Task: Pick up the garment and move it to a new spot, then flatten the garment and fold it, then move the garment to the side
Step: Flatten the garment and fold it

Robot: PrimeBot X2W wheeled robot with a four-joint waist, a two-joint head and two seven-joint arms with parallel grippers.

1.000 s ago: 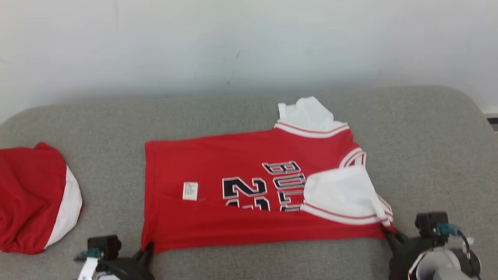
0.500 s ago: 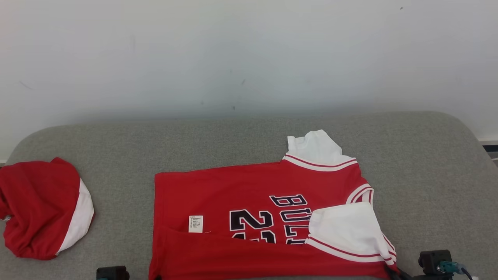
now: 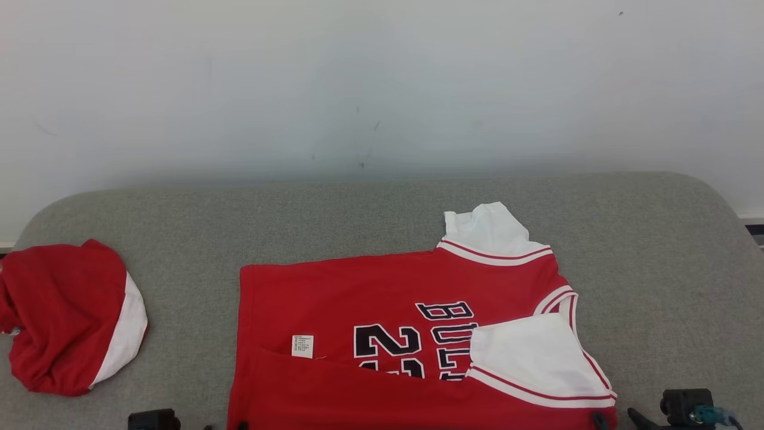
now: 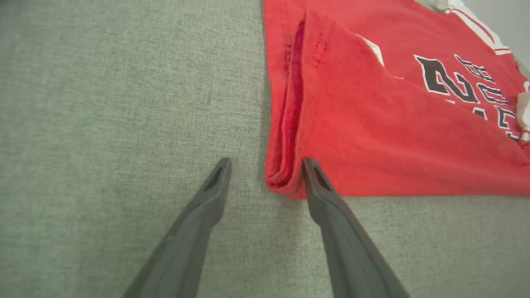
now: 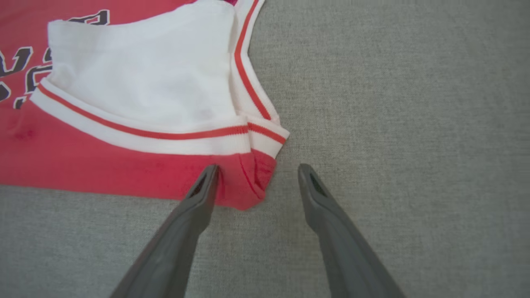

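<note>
The jersey's far side (image 3: 358, 278) will cover more of the print when I fold it over, because the jersey's near flap (image 3: 344, 387) stops partway across the print.
The red jersey (image 3: 370, 298), with white sleeves and a dark number, lies flat on the grey cushion (image 3: 179, 227), its near edge folded up over the lower part of the print. My left gripper (image 4: 266, 163) is open low over the cushion. The jersey's near left corner (image 4: 283, 178) lies between its fingertips, and the right finger (image 4: 314, 182) rests against the cloth. My right gripper (image 5: 257, 169) is open too, with the near right corner (image 5: 248, 190), just below the white sleeve (image 5: 140, 78), between its fingers.
A second red and white garment (image 3: 65, 316) lies bunched at the cushion's left end. A pale wall (image 3: 382, 77) rises behind the cushion. Bare grey cushion stretches behind the jersey and to its right (image 3: 668, 269).
The head camera has tilted up, so the whole picture sits lower. The jersey keeps its folded shape. Both grippers now show just at the bottom edge.
</note>
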